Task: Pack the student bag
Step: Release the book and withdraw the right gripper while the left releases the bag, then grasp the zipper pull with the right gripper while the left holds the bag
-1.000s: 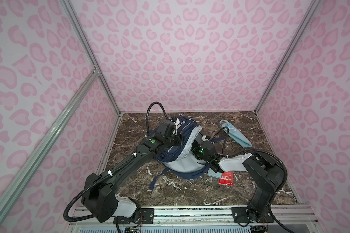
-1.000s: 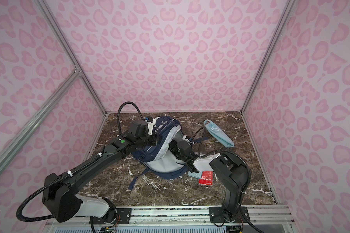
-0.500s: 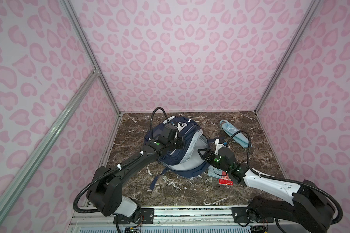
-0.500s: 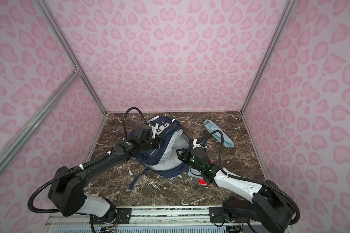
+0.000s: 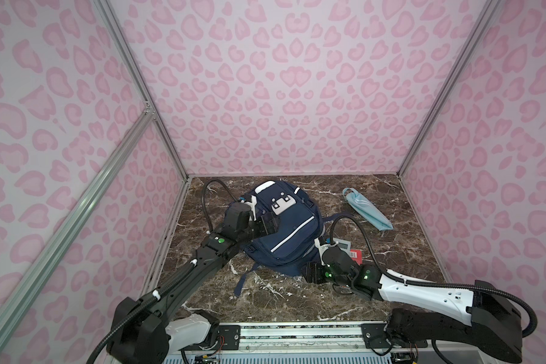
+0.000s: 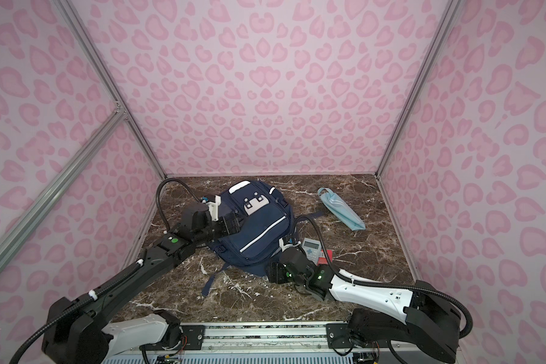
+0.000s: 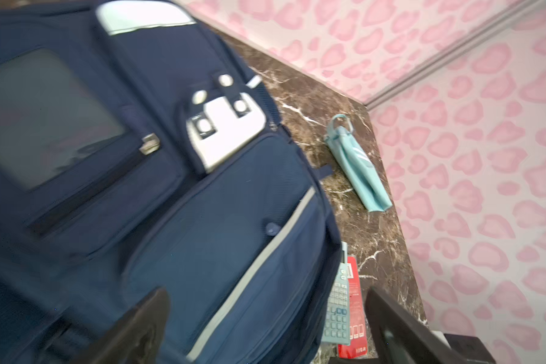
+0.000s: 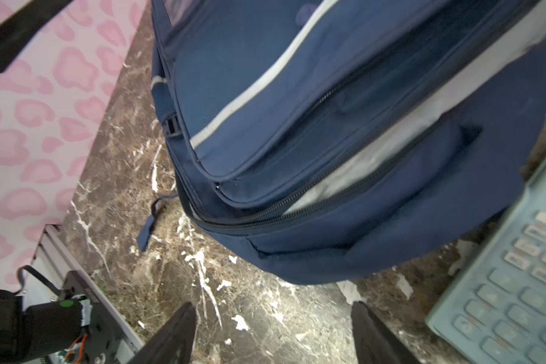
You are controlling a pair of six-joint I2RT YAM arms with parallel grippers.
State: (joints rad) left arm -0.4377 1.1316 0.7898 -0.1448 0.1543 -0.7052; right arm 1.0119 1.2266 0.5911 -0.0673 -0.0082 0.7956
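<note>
The pocket gapes [image 8: 370, 160] along the bag's near edge, so next my right gripper takes the zipper [image 8: 191, 208] by the loose strap with my left gripper steadying the bag's side.
The student bag [image 5: 289, 231] [image 6: 260, 231], navy with white stripes and a white dotted patch, lies front-up on the marble floor. My left gripper [image 5: 267, 225] [image 6: 230, 224] hovers open over its left upper side. In the left wrist view the left gripper [image 7: 265, 301] has its fingers wide apart above the bag [image 7: 202, 205], holding nothing. My right gripper [image 5: 309, 272] [image 6: 273, 272] stands open just in front of the bag's near edge. In the right wrist view the right gripper [image 8: 274, 310] spans bare marble. The bag [image 8: 328, 126] shows a partly unzipped pocket with grey lining.
A grey-green calculator [image 5: 341, 247] [image 6: 311, 249] [image 8: 511, 283] and a red packet [image 5: 355, 255] [image 7: 355, 309] lie right of the bag. A light blue pouch [image 5: 368, 212] [image 6: 341, 211] lies at the back right. A loose strap [image 5: 243, 280] trails toward the front rail [image 5: 297, 331].
My left gripper has opened and let go of the bag, which has settled flat, front-up. My right arm has dropped and pulled back to the bag's near edge.
</note>
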